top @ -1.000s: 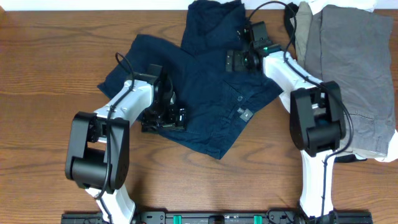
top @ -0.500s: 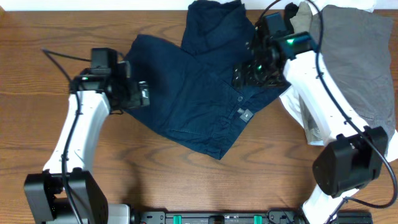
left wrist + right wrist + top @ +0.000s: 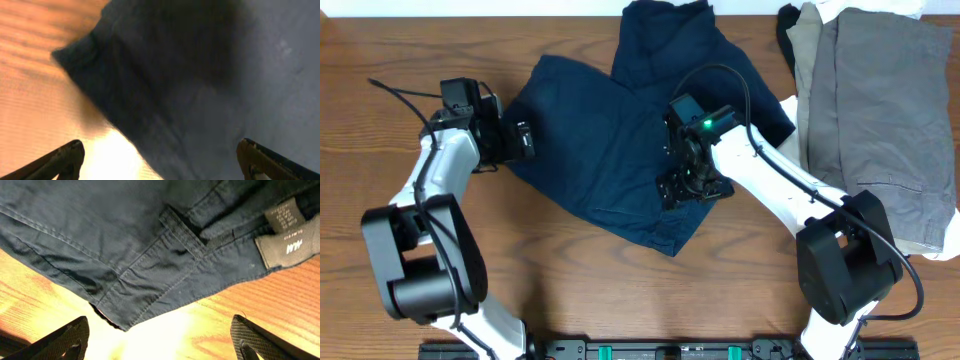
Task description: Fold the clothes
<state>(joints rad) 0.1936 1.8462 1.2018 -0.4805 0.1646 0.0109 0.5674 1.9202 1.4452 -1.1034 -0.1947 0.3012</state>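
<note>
My left gripper should square the shorts before folding, because the shorts' near edge (image 3: 585,214) slants away toward the leg's corner. It should grab that corner (image 3: 519,172) and pull it closer.
The dark navy shorts (image 3: 610,140) lie spread on the wooden table (image 3: 380,260), with one leg reaching to the far edge. My left gripper (image 3: 524,140) is open at the shorts' left edge. In the left wrist view the blurred navy cloth (image 3: 200,75) covers the middle and right above the open gripper (image 3: 160,167), with bare wood at the left. My right gripper (image 3: 694,190) is open over the shorts' lower right part. The right wrist view shows the waistband (image 3: 165,265), its labels (image 3: 286,247) and the open, empty gripper (image 3: 160,345) over bare wood.
A pile of grey (image 3: 895,110) and taupe (image 3: 810,45) garments lies at the back right, with a bit of white cloth (image 3: 910,8) behind it. The right arm's links (image 3: 780,185) cross above the table between the shorts and the pile.
My left gripper moved from the shorts' lower middle up to their left edge. My right gripper swung from the shorts' top right down to their lower right part, covering the label.
</note>
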